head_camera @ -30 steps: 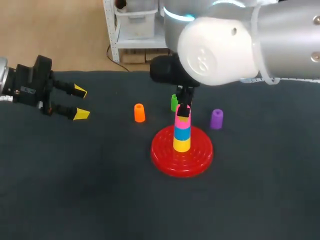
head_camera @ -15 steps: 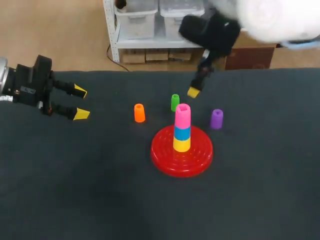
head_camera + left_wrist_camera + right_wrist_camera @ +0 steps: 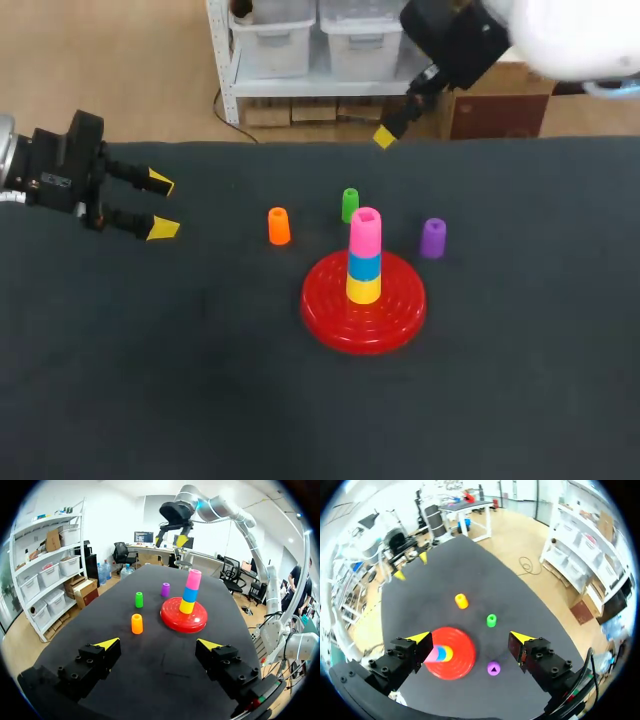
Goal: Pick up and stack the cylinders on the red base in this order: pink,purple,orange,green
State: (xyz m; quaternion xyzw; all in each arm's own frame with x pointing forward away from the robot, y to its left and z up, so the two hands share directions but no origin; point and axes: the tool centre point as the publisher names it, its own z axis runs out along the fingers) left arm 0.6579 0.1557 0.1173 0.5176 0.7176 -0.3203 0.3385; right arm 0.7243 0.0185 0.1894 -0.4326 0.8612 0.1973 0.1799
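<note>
The purple cylinder (image 3: 433, 239) will slide partway over the pink cylinder's top when the robot lowers it, because blue and yellow show shorter bands (image 3: 364, 278) beneath the pink cylinder.
The red base (image 3: 330, 318) carries a stack of yellow, blue and, on top, the pink cylinder (image 3: 366, 230). The purple cylinder (image 3: 433, 238) stands just right of the base. The green cylinder (image 3: 349, 205) is behind it and the orange cylinder (image 3: 279, 226) to its left. My right gripper (image 3: 384, 137) hangs high over the table's back edge, open and empty; its wrist view looks down on the base (image 3: 460, 667), purple cylinder (image 3: 493, 668) and green cylinder (image 3: 491, 620). My left gripper (image 3: 155, 205) stands open at the far left, well clear of the orange cylinder (image 3: 136, 623).
The dark table top (image 3: 200, 380) spreads wide in front of the base and at both sides. In the left wrist view the right gripper (image 3: 170, 540) hangs above and beyond the stack (image 3: 190, 592).
My right gripper has let go of the pink cylinder on the stack, opened, and risen up and back toward the table's far edge. The left arm has not moved.
</note>
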